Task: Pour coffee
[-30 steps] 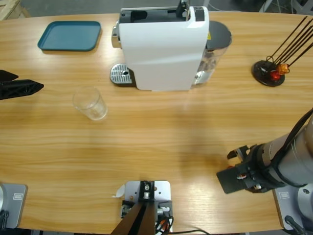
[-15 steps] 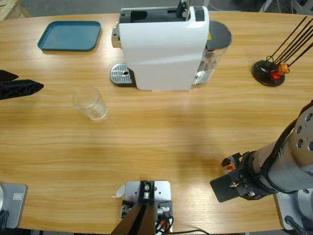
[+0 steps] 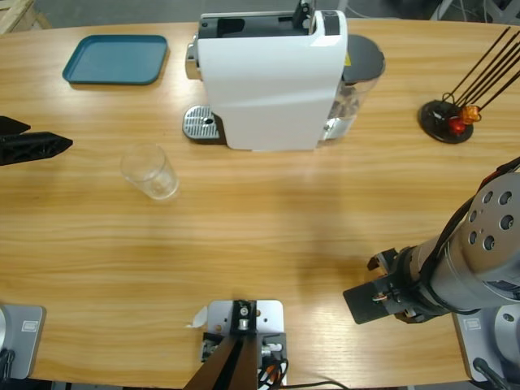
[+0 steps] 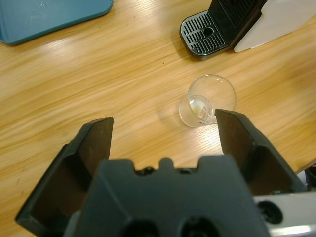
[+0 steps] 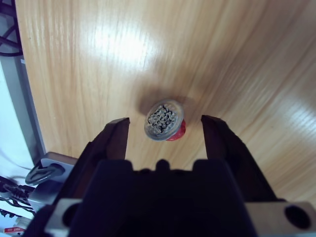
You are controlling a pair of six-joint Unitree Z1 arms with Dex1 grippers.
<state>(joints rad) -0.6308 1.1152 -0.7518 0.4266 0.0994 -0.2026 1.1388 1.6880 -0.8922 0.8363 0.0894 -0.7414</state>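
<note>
My gripper is going to carry the red capsule [image 5: 165, 120] over and let it go. The capsule will fall down inside, because the white coffee machine's dark top [image 3: 236, 27] is open.
No coffee shows in any view. A clear empty glass tumbler [image 3: 150, 172] stands on the table in front of the white coffee machine [image 3: 272, 77]. In the left wrist view the tumbler [image 4: 206, 101] sits ahead of my open left gripper [image 4: 163, 123], nearer its right jaw and apart from it. In the high view that gripper [image 3: 49, 136] hovers near the table's left edge. My right gripper [image 5: 165, 124] points down over the front right of the table, jaws open on either side of a red capsule [image 5: 165, 121] with a foil top. The high view shows this gripper [image 3: 382, 292] covering the capsule.
The machine's metal drip tray [image 3: 201, 124] faces the tumbler and its water tank [image 3: 361, 69] sits at its right. A teal tray [image 3: 116, 59] lies at the back left. A black stand [image 3: 447, 118] with thin rods and small capsules is at the far right.
The right arm has swung left and slightly toward the front edge, carrying its gripper with it. The left gripper, tumbler and machine have not moved.
</note>
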